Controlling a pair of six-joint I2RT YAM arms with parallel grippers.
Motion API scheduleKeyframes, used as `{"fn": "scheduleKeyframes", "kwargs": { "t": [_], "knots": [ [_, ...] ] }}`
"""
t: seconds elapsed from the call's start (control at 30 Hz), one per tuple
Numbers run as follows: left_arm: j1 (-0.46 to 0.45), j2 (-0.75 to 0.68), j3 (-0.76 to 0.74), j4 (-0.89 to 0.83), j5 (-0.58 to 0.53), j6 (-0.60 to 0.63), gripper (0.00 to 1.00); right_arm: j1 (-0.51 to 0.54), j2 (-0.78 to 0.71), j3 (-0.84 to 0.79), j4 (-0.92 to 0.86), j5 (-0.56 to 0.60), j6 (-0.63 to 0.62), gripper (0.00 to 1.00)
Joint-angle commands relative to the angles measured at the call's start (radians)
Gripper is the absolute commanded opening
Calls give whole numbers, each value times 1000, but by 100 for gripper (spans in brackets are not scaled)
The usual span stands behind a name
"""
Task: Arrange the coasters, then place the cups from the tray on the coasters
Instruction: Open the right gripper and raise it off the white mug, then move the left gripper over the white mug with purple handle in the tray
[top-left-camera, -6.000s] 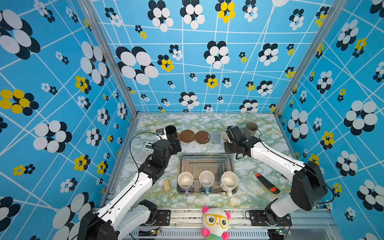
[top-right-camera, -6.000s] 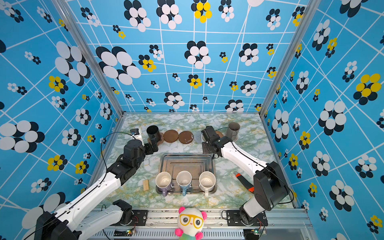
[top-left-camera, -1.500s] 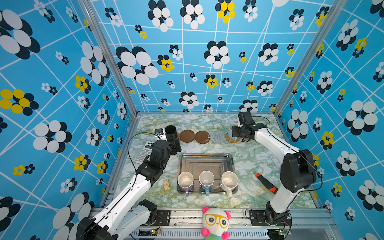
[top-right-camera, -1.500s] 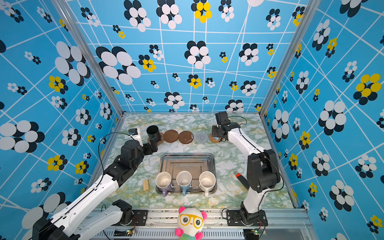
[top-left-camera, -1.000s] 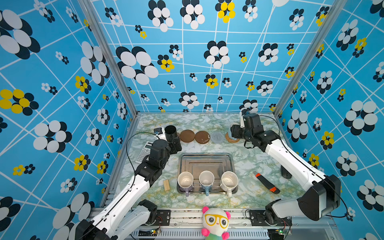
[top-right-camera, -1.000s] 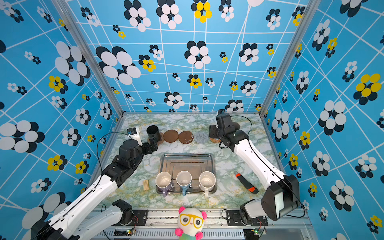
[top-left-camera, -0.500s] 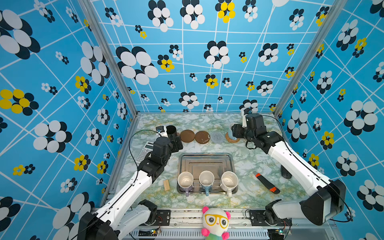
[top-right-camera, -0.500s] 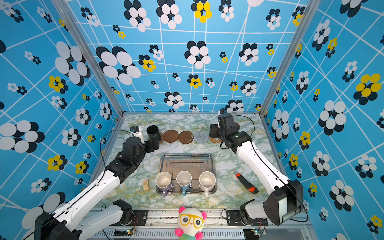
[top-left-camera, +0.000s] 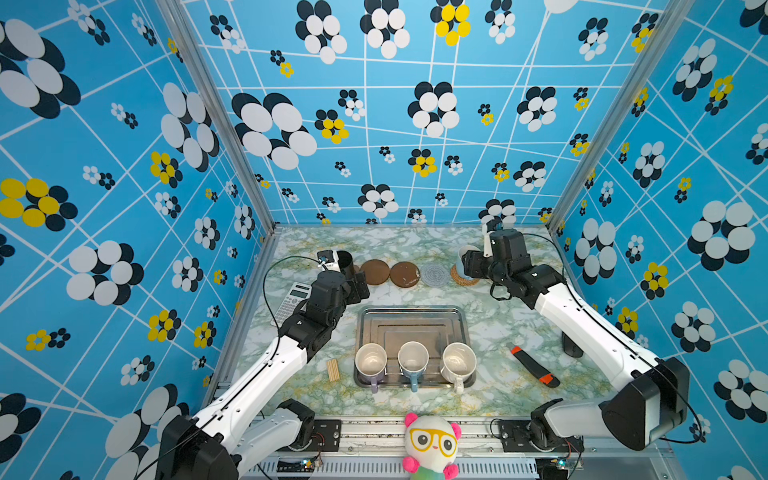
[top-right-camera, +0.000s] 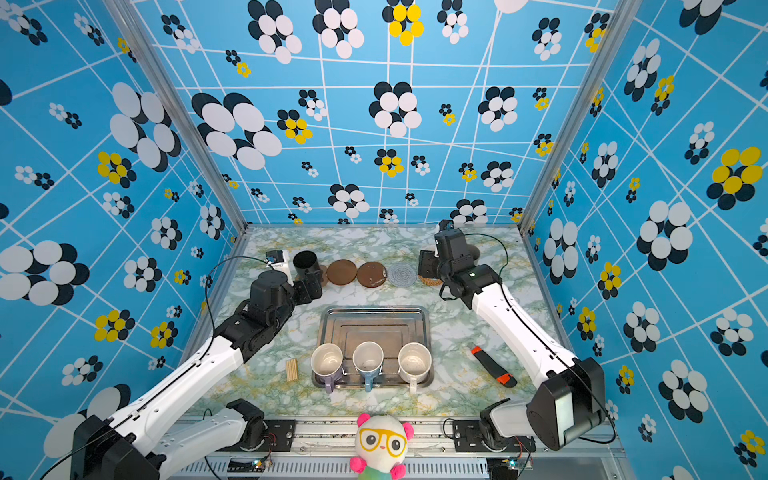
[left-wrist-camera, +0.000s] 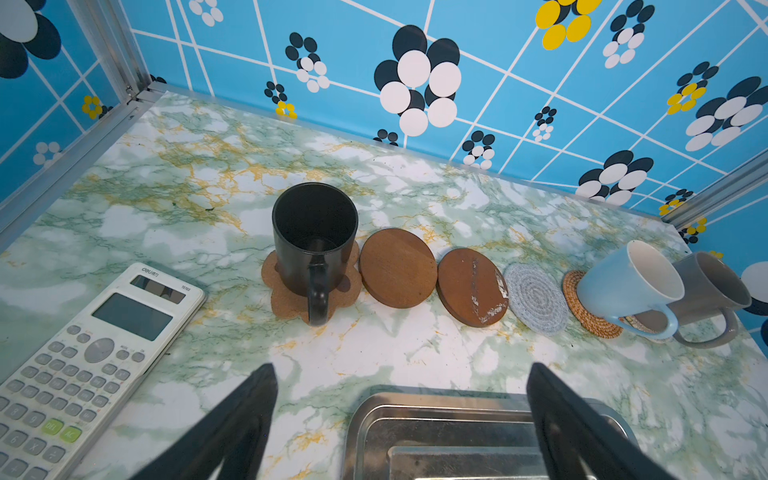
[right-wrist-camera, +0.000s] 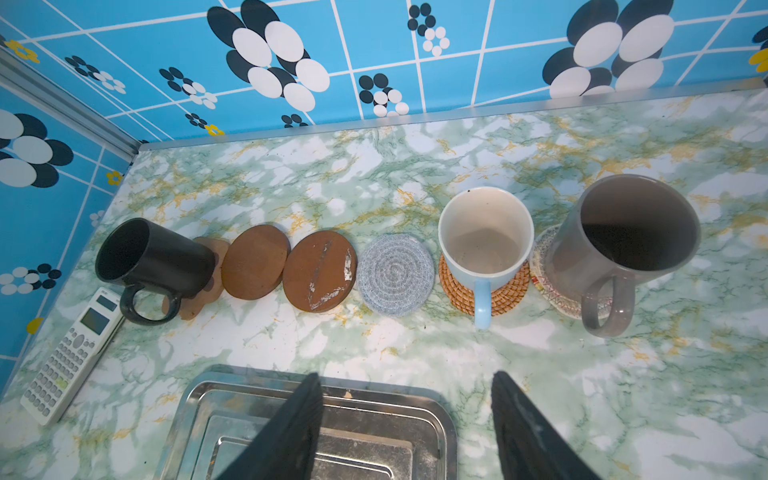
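The lavender mug's handle (top-left-camera: 373, 387) sticks out freely over the tray's near edge (top-left-camera: 393, 385), so the robot's left gripper should keep heading there until its fingers close around the handle.
The coasters lie in a row at the back. The black mug (left-wrist-camera: 316, 232) stands on the paw coaster (left-wrist-camera: 286, 303). Then come two bare brown discs (left-wrist-camera: 397, 268) (left-wrist-camera: 469, 286) and the bare grey-blue round (left-wrist-camera: 536, 299). A light blue mug (right-wrist-camera: 486, 237) stands on the rattan round (right-wrist-camera: 507, 291), a grey mug (right-wrist-camera: 623, 237) on the beige one (right-wrist-camera: 544, 274). The tray (top-left-camera: 411, 309) holds lavender (top-left-camera: 370, 360), light blue (top-left-camera: 412, 357) and white (top-left-camera: 458, 360) mugs along its near side. My left gripper (left-wrist-camera: 401, 368) is open and empty before the black mug. My right gripper (right-wrist-camera: 405, 374) is open and empty before the light blue mug.
A calculator (top-left-camera: 293, 299) lies left of the left gripper. Small wooden sticks (top-left-camera: 332, 370) lie left of the tray, a black and orange tool (top-left-camera: 534, 365) right of it. A plush toy (top-left-camera: 432, 440) sits at the front rail. Patterned walls close in three sides.
The right gripper has drawn back a little from the light blue mug, which stays on the rattan coaster. The left gripper has shifted slightly in front of the black mug.
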Motion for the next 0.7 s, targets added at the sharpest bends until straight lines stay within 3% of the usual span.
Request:
{"fn": "scheduleKeyframes", "kwargs": {
  "t": [0.0, 0.23, 0.43, 0.67],
  "knots": [
    [-16, -43, 78, -129, -33, 2, 95, 9, -12, -7, 43, -10, 38, 66],
    [-52, -68, 193, -348, -3, 25, 95, 9, -17, -15, 114, 62, 103, 67],
    [-107, -44, 264, -534, 54, 14, 93, 9, -11, -110, 235, 24, 168, 67],
    [-223, 27, 323, -808, 80, -34, 88, 9, 38, -123, 281, 24, 154, 68]
  ]
}}
